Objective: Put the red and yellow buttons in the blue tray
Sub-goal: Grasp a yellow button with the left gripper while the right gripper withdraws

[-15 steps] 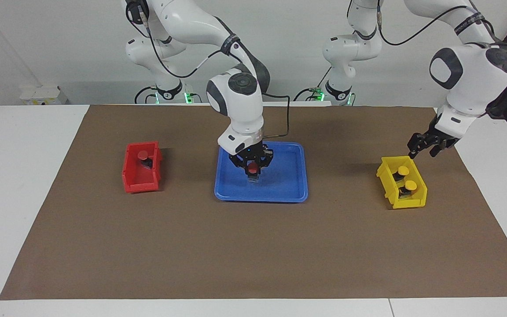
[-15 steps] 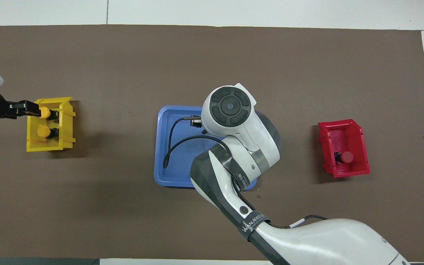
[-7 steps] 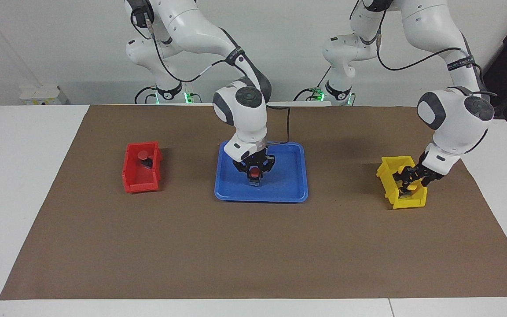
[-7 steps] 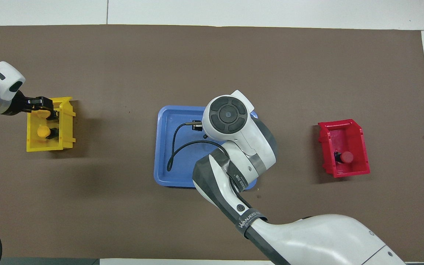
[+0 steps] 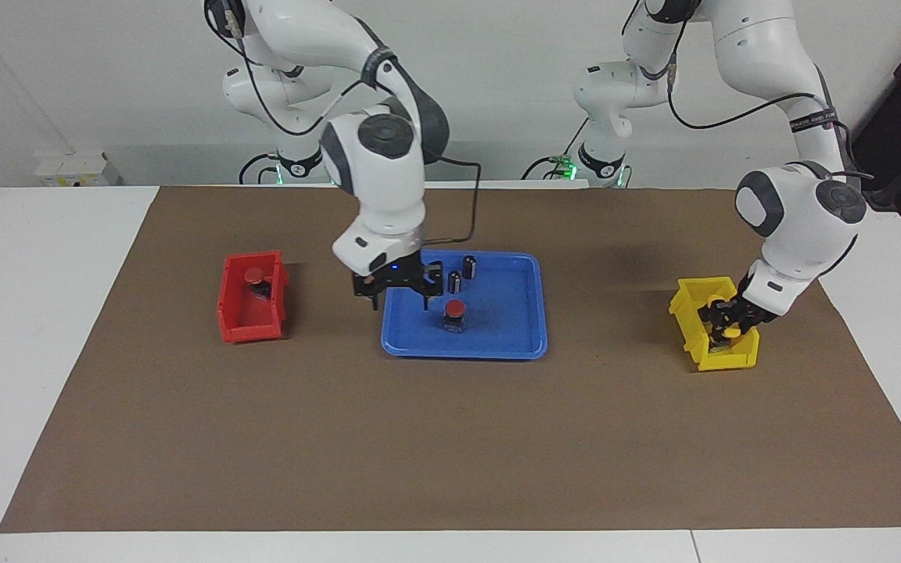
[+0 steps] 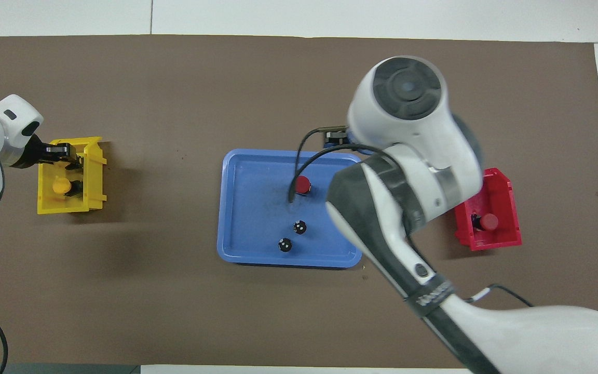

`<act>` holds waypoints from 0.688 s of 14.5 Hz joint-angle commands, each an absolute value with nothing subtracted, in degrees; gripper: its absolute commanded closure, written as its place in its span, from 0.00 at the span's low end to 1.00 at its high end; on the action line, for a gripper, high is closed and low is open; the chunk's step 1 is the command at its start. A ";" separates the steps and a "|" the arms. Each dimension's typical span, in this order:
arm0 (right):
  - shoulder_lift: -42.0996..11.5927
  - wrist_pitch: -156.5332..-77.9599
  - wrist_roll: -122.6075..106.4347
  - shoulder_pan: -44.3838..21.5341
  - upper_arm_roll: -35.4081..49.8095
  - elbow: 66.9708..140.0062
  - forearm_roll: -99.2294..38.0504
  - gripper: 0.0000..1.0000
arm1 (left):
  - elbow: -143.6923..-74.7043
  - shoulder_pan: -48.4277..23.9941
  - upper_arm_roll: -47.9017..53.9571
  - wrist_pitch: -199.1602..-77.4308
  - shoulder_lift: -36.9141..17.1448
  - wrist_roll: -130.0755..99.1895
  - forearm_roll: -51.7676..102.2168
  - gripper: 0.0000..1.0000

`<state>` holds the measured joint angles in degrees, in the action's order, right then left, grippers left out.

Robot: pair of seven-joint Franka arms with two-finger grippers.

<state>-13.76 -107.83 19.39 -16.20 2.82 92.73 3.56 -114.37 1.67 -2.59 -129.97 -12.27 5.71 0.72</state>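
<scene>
The red button from the red bin (image 6: pixel 488 222) has its twin (image 6: pixel 303 185) already standing in the blue tray. The button should stand cap up when I set it in there.
A red button (image 5: pixel 455 310) (image 6: pixel 302 184) stands alone in the blue tray (image 5: pixel 507 322) (image 6: pixel 251 208). My right gripper (image 5: pixel 401 301) hangs open and empty over the tray's edge toward the red bin; the arm hides it in the overhead view. A second red button (image 5: pixel 253 275) (image 6: pixel 488 222) lies in the red bin (image 5: pixel 243 327) (image 6: pixel 486 242). My left gripper (image 5: pixel 723 319) (image 6: pixel 68 154) is down inside the yellow bin (image 5: pixel 712 361) (image 6: pixel 96 176), shut on a yellow button that its fingers mostly hide. Another yellow button (image 6: pixel 60 185) lies beside it in that bin.
Two small dark capless cylinders (image 5: pixel 454 281) (image 6: pixel 299 227) stand in the blue tray, nearer to the robots than the red button. Brown paper covers the table. The red bin sits toward the right arm's end, the yellow bin toward the left arm's end.
My right gripper opened, left the red button in the tray, then rose and swung toward the red bin. My left gripper came down into the yellow bin and shut.
</scene>
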 commanded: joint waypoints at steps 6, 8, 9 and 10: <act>8.26 -118.21 -6.94 1.84 3.52 128.30 -4.83 0.10 | -88.61 -1.47 -2.11 -101.27 -15.03 -0.05 -0.26 0.99; 10.54 -120.83 -11.40 3.07 3.43 133.48 -4.83 0.14 | -89.90 -12.07 -2.02 -101.77 -14.59 -9.18 -0.53 0.98; 11.33 -123.63 -13.60 4.99 3.43 136.03 -4.83 0.15 | -91.48 -16.30 -1.93 -103.08 -14.07 -13.58 -0.35 0.98; 11.60 -126.97 -15.54 5.97 3.43 137.79 -4.83 0.16 | -91.93 -19.48 -1.76 -104.40 -13.98 -16.41 0.08 0.98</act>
<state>8.54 -121.76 -10.55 2.89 3.04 132.21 -3.85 -91.10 -12.10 -1.22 -102.73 -12.95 -9.67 0.75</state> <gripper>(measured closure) 0.145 0.590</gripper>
